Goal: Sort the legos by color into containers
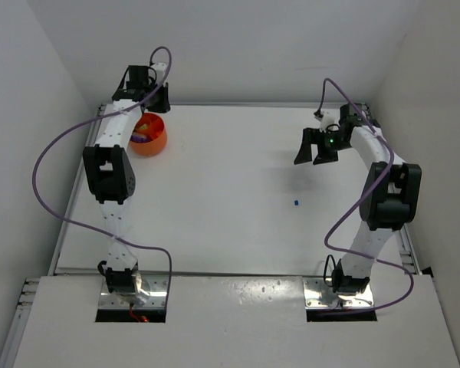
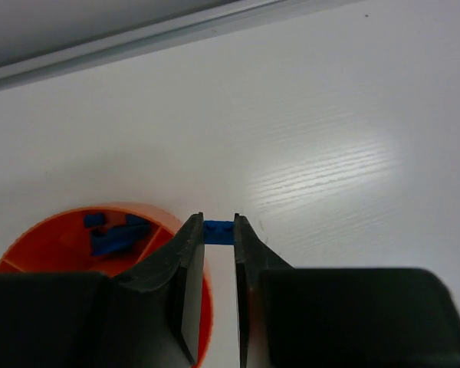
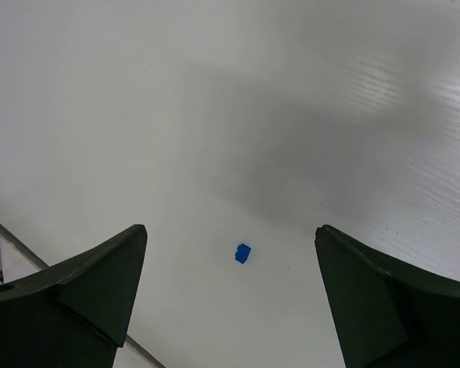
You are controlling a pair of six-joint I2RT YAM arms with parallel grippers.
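The pinched blue lego (image 2: 218, 232) matches the blue legos in the open section (image 2: 118, 238), so the robot's left gripper should keep going over the container's orange rim and let go of it above them.
A small blue lego (image 2: 218, 231) is pinched between the tips of my left gripper (image 2: 218, 222), which is shut on it just beside the right rim of the round orange container (image 2: 57, 224). More blue legos (image 2: 113, 234) lie in one compartment of that divided bowl. From above, the orange container (image 1: 158, 144) sits at the far left, partly under the left arm, with purple and lime pieces showing inside. One tiny blue lego (image 1: 297, 202) lies alone on the table right of centre. My right gripper (image 1: 313, 157) hovers open above that blue lego (image 3: 242, 253), well clear of it.
White walls close in the table on the left, back and right. A metal rail (image 2: 138, 38) runs along the far edge behind the bowl. Purple cables loop off both arms.
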